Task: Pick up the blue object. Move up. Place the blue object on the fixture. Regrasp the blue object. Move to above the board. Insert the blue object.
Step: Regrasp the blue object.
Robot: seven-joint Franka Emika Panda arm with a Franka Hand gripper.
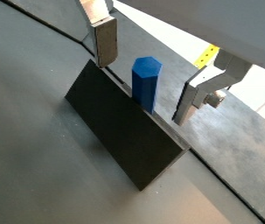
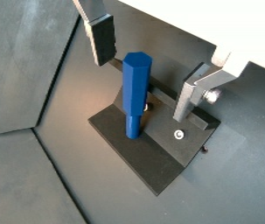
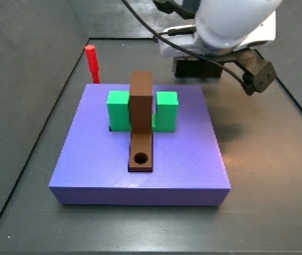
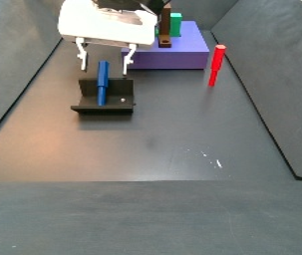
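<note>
I should expect the blue object [image 1: 145,81] to have a hidden lower end that will come free when I lift, because the fixture's dark edge [image 1: 145,112] cuts across it.
The blue object [image 2: 135,92] is a slim blue hexagonal peg standing upright on the fixture [image 2: 158,150], a dark block with a raised back. It also shows in a wrist view [image 1: 146,83] and in a side view [image 4: 103,82]. My gripper [image 2: 148,68] is open, with one finger on each side of the peg's upper part and a gap to both. The fingers [image 1: 105,39] touch nothing. In a side view the gripper [image 4: 106,58] hangs over the fixture [image 4: 103,102]. In a side view the arm hides the peg, and only the fixture [image 3: 193,68] shows.
The lavender board [image 3: 180,159] carries a green block [image 3: 119,110] and a brown strip [image 3: 142,115] with a round hole. A red peg [image 3: 94,62] stands upright beside the board, also seen in a side view [image 4: 217,65]. Dark floor lies all round.
</note>
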